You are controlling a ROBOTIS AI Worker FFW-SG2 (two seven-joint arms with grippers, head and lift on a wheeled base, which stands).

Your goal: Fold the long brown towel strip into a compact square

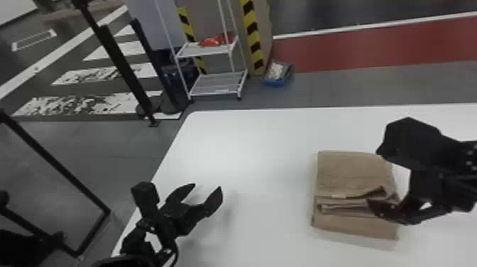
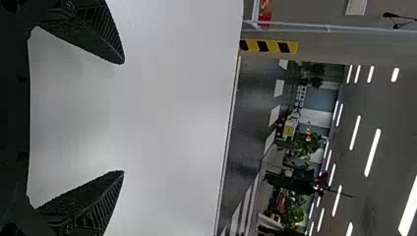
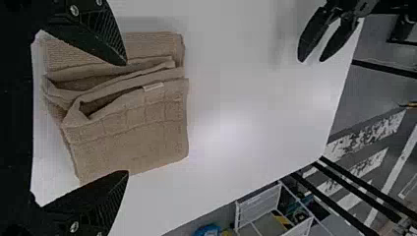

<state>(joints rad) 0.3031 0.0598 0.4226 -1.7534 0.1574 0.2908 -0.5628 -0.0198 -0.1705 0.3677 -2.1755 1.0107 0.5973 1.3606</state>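
The layered edges (image 1: 342, 203) rest loosely across the flat panel, so the bunched layers (image 1: 376, 199) will tilt up while the panel stays down when the robot lifts.
The brown towel (image 1: 351, 174) lies folded into a squarish stack on the right part of the white table, its layered edges and a small pale tag facing the near side. Over its right edge is my right gripper (image 1: 376, 181). In the right wrist view the right gripper (image 3: 127, 118) stands open around the towel (image 3: 133, 132), not closed on the cloth. Well to the left of the towel, my left gripper (image 1: 207, 188) is above the table's left side. Seen from its wrist, the left gripper (image 2: 124, 118) is open with bare table between its fingers.
The white table (image 1: 255, 149) has its left edge under the left arm. Beyond the far edge stand a white shelf rack (image 1: 216, 83) and a blue bin (image 1: 278, 74) on the floor. Black metal frames (image 1: 53, 161) are at the left.
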